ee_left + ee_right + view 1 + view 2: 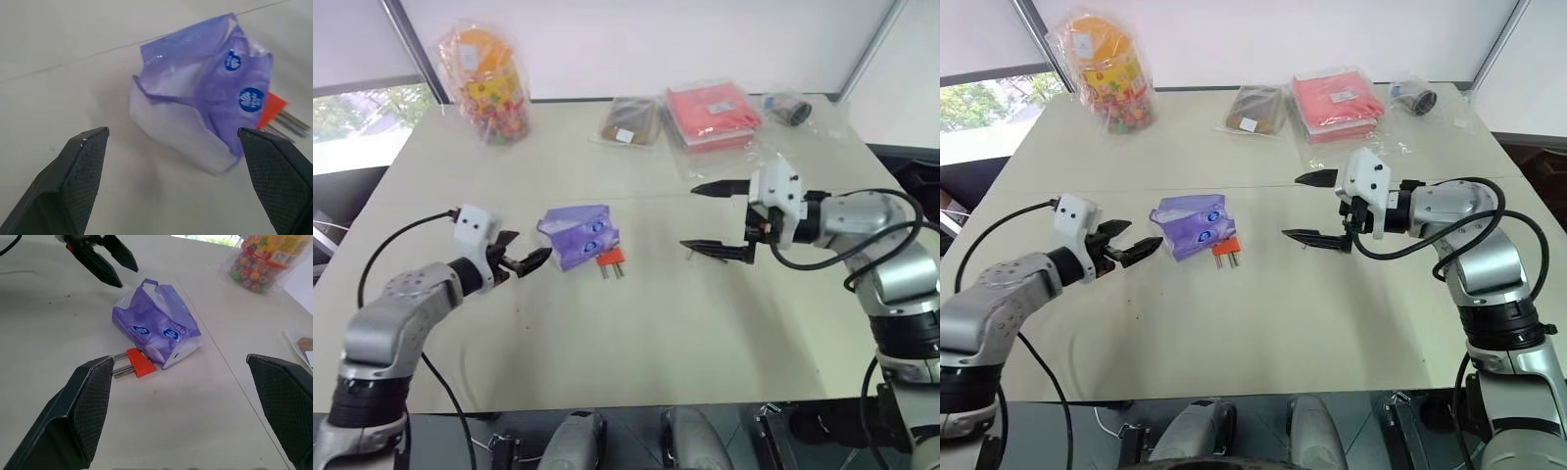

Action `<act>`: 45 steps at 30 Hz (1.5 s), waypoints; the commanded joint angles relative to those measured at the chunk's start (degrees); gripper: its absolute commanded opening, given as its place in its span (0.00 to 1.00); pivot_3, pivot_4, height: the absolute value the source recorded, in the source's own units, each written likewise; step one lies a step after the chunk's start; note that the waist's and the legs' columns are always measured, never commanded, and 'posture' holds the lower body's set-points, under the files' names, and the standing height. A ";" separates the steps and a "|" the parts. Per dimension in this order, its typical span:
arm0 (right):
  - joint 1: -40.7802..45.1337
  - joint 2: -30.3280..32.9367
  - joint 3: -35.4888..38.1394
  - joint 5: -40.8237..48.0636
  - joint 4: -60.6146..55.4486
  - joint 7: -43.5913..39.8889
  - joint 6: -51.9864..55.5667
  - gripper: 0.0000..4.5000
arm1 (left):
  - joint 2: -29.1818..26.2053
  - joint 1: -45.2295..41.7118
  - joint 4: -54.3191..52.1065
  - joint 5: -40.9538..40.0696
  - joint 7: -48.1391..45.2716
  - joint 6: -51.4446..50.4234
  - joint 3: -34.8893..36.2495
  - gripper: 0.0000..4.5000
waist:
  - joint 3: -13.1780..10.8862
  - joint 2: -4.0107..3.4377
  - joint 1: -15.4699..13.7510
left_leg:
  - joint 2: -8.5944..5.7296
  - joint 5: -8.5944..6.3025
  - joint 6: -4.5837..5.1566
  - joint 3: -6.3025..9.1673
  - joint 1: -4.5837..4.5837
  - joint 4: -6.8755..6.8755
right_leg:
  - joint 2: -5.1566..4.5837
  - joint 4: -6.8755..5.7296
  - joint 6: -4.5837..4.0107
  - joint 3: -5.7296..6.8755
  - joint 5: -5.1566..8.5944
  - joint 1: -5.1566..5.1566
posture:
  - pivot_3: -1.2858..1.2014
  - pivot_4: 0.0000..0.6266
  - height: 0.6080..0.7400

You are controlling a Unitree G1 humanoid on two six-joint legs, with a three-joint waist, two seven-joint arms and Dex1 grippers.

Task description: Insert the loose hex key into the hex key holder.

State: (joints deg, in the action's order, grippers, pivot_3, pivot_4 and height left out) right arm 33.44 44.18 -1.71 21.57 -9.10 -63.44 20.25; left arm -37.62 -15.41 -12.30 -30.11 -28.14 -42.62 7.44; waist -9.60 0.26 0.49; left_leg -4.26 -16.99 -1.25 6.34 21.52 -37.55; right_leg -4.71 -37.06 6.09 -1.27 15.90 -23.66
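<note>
The purple packet lies over one end of the hex key holder [610, 257], so I should expect bent key ends [599, 239] to be hidden beneath the purple packet.
The hex key holder [610, 258] is a small orange-red block lying on the table, its short metal keys pointing toward the near edge. It rests against a purple plastic packet [579, 235]. My left gripper [532, 245] hovers open just left of the packet, fingers aimed at it and holding nothing. My right gripper [688, 217] stands open and empty to the right of the holder, pointing left toward it. In the right wrist view the holder [140, 362] lies between the two fingers, farther off. The loose hex key is mostly hidden beneath the nearer finger of my right gripper.
Along the far side of the table [724, 333] stand a bagged jar of sweets [489, 83], a brown packet [629, 122], a red packet [713, 113] and a small bagged item [790, 110]. A cable trails from my left wrist.
</note>
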 commanded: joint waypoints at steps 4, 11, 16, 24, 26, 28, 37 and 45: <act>-0.90 -0.13 2.09 1.06 -4.05 2.15 0.80 1.00 | 3.17 -4.13 7.38 7.01 0.26 3.71 -5.48 0.98 | 0.00 0.00 0.07 | 0.00 0.01 -0.02 0.00 0.02 0.01 | 0.01 -0.01 0.00 0.00 0.00 -0.04 | 0.52 0.24 1.00; -1.38 -0.22 2.22 1.18 -5.06 3.38 1.15 1.00 | 6.78 -8.19 12.93 10.67 0.49 5.94 -6.78 0.67 | 0.00 0.01 -0.02 | -0.02 0.03 -0.05 0.00 0.03 -0.02 | 0.00 -0.03 0.01 0.01 0.00 -0.03 | 0.52 0.24 1.00; -1.72 -0.28 2.20 1.21 -5.62 3.93 1.30 1.00 | 9.07 -9.31 13.82 10.18 2.18 4.71 -4.11 0.09 | 0.00 0.01 0.07 | -0.01 0.15 -0.25 0.00 0.02 0.00 | 0.01 -0.04 0.01 0.01 0.00 -0.04 | 0.52 0.24 1.00; -1.56 -0.86 1.36 1.08 -5.60 4.20 1.24 1.00 | 13.86 -10.69 13.16 8.28 14.55 0.14 7.61 0.01 | -0.02 0.06 0.14 | -0.01 0.17 -0.28 0.01 0.02 -0.01 | 0.02 -0.07 0.01 0.01 -0.01 -0.05 | 0.52 0.24 1.00; -1.40 -1.20 0.94 1.10 -5.51 4.13 1.27 1.00 | 14.96 -10.39 11.77 8.55 21.43 0.62 13.79 0.01 | -0.04 0.08 0.21 | -0.01 0.19 -0.32 0.00 0.03 -0.01 | 0.02 -0.10 0.02 0.01 -0.01 -0.09 | 0.52 0.24 1.00; -1.33 -1.66 0.34 0.76 -5.15 3.99 0.91 1.00 | 15.32 -8.80 8.96 9.46 27.20 0.75 18.93 0.01 | -0.07 0.14 0.34 | 0.00 0.20 -0.34 -0.01 0.04 0.00 | 0.03 -0.13 0.02 0.00 -0.01 -0.14 | 0.52 0.24 1.00; 0.12 -3.55 -1.54 0.38 -2.75 1.96 -0.13 1.00 | 19.41 1.38 -6.27 10.49 42.51 -2.80 35.05 0.01 | -0.05 0.30 -0.28 | -0.02 0.22 -0.38 -0.01 0.35 -0.21 | 0.00 -0.15 0.03 0.01 -0.02 -0.32 | 0.52 0.24 1.00; 2.36 -5.16 -2.72 -0.36 -0.06 0.54 -1.46 1.00 | 21.06 3.43 -6.20 11.66 48.88 -1.08 41.67 0.01 | 0.04 0.46 -1.30 | -0.03 0.22 -0.38 0.02 0.57 -0.38 | 0.02 -0.17 0.06 0.06 -0.05 -0.44 | 0.52 0.24 1.00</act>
State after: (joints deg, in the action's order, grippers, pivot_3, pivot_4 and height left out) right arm 34.58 39.20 -4.89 20.99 -8.69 -62.49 19.86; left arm -16.11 -11.91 -16.50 -18.94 20.14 -45.45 47.77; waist -9.56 0.72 -0.81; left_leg -4.30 -16.78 -1.63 6.37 22.16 -37.96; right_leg -4.70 -37.23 6.15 -1.21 15.85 -24.15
